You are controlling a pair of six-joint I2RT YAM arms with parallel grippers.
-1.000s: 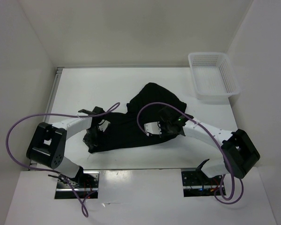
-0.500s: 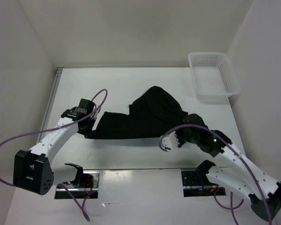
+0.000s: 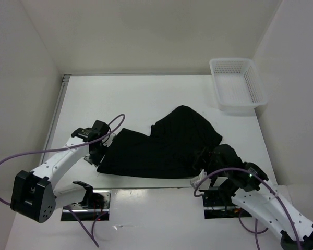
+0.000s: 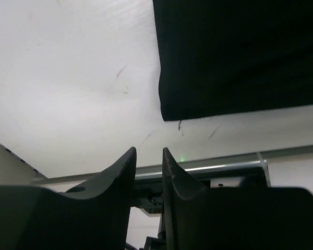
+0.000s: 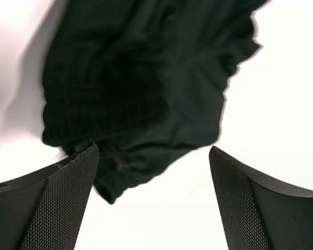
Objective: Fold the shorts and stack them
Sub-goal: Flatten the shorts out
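The shorts' end (image 5: pixel 130 156) lies rumpled by my right gripper, so next my right gripper takes the shorts' far corner (image 3: pixel 183 109) and pulls the shorts straight before folding.
The black shorts (image 3: pixel 161 148) lie spread on the white table, their long side toward the near edge. My left gripper (image 3: pixel 97 154) sits at their left end. In the left wrist view its fingers (image 4: pixel 126 165) stand a narrow gap apart around nothing, and a corner of the shorts (image 4: pixel 235 57) lies ahead of them. My right gripper (image 3: pixel 202 165) is at the shorts' lower right edge. In the right wrist view that gripper (image 5: pixel 154 151) is wide open, and a rumpled end of the shorts (image 5: pixel 146 88) lies just beyond its tips without being held.
A white mesh basket (image 3: pixel 237 107) stands at the far right corner of the table. The table's near edge with a metal rail (image 4: pixel 224 162) runs just behind the left gripper. White walls enclose the table on three sides.
Both grippers have opened and let go of the shorts, which now lie flatter and nearer the front edge. Both arms have drawn back toward the near side.
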